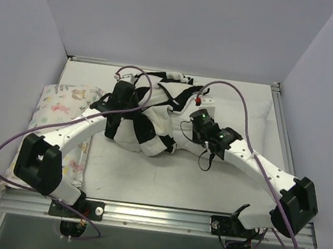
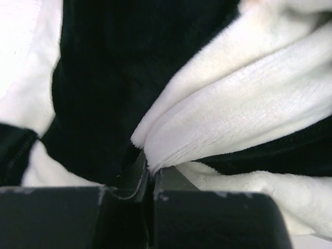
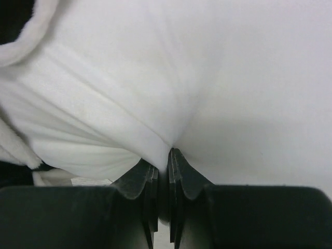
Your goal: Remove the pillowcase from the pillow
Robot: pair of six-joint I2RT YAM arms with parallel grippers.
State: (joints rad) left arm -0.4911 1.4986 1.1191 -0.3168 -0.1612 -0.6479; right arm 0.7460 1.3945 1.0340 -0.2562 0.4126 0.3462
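I should have my left gripper, pinching a white fold amid the bunched pillowcase (image 2: 179, 132), open and take the pillowcase's near edge (image 1: 130, 142) while my right gripper holds the pillow.
The black-and-white checked pillowcase (image 1: 179, 93) lies bunched in the middle of the table, partly around the plain white pillow (image 1: 156, 122). My left gripper (image 1: 135, 107) is over the left part of the bundle. In the left wrist view it (image 2: 150, 168) is shut on a white plush fold of the pillowcase (image 2: 249, 119). My right gripper (image 1: 184, 128) reaches in from the right. In the right wrist view it (image 3: 168, 153) is shut on a pinch of the pillow's smooth white cloth (image 3: 233, 78). A plush pillowcase edge (image 3: 21, 41) shows at the upper left.
A smaller pastel floral-and-animal print pillow (image 1: 59, 105) lies along the table's left side, under the left arm. Metal rails (image 1: 279, 120) border the table on the right and front. Grey walls enclose the left, back and right.
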